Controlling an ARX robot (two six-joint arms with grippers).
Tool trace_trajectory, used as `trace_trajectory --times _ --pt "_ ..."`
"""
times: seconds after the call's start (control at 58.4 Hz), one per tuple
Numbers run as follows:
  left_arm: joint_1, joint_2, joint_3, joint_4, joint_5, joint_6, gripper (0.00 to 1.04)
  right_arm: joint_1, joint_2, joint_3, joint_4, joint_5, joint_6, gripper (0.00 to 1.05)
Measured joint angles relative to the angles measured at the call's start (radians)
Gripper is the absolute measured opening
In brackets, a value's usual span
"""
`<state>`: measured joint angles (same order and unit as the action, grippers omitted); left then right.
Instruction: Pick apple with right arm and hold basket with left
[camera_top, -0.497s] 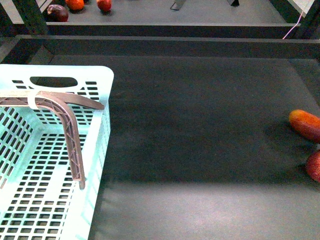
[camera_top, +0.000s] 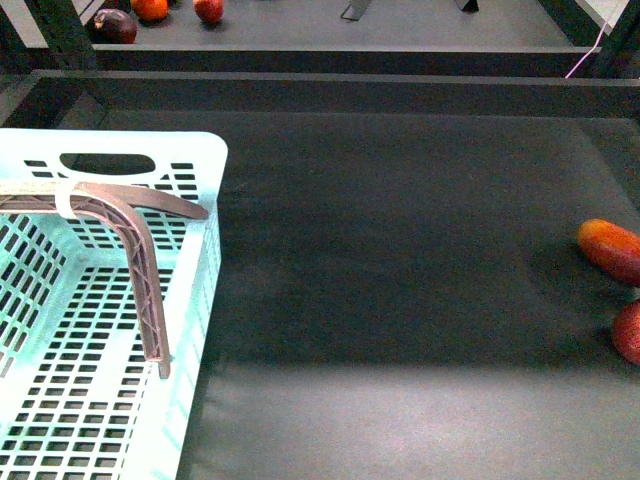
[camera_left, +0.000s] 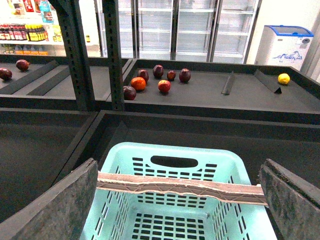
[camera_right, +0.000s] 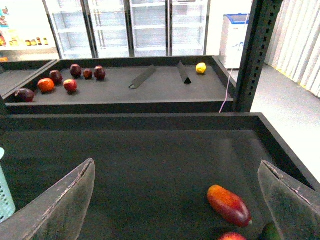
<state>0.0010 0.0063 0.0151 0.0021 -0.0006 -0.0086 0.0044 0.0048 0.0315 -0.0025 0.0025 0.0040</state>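
The basket's handle curves over the middle of the basket, so the pale mint-blue basket will hang below the handle with its opening still facing up when the robot lifts.
The pale mint-blue basket stands at the left of the dark tray, its brownish-mauve handle swung across it with a white tie. In the left wrist view my left gripper is open above the basket, one finger on either side of the handle, not touching it. The deep red apple lies at the right edge, cut off by the frame. In the right wrist view my right gripper is open and empty above the mat; only the apple's top shows at the frame's edge. Neither gripper shows in the front view.
An elongated orange-red fruit lies just beyond the apple, also in the right wrist view, with a dark green thing beside it. Small red and purple fruits and a yellow one lie on the far shelf. Raised tray walls bound the mat.
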Motion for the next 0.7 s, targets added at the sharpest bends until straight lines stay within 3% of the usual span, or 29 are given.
trace_trajectory --times 0.137,0.206,0.24,0.308,0.531,0.702 --pt "-0.007 0.013 0.008 -0.027 -0.025 -0.014 0.98 0.000 0.000 0.000 0.000 0.000 0.000 0.96" --pt "-0.054 0.153 0.106 -0.258 -0.166 -0.146 0.98 0.000 0.000 0.000 0.000 0.001 0.000 0.96" --pt "-0.056 0.242 0.150 -0.343 -0.181 -0.224 0.98 0.000 0.000 0.000 0.000 0.000 0.000 0.96" --pt "-0.052 0.340 0.175 -0.364 -0.174 -0.337 0.98 0.000 0.000 0.000 0.000 0.000 0.000 0.96" --pt "-0.053 0.631 0.272 -0.196 -0.061 -0.659 0.98 0.000 0.000 0.000 0.000 0.000 0.000 0.96" --pt "-0.123 0.972 0.335 0.028 -0.075 -0.869 0.98 0.000 0.000 0.000 0.000 0.000 0.000 0.96"
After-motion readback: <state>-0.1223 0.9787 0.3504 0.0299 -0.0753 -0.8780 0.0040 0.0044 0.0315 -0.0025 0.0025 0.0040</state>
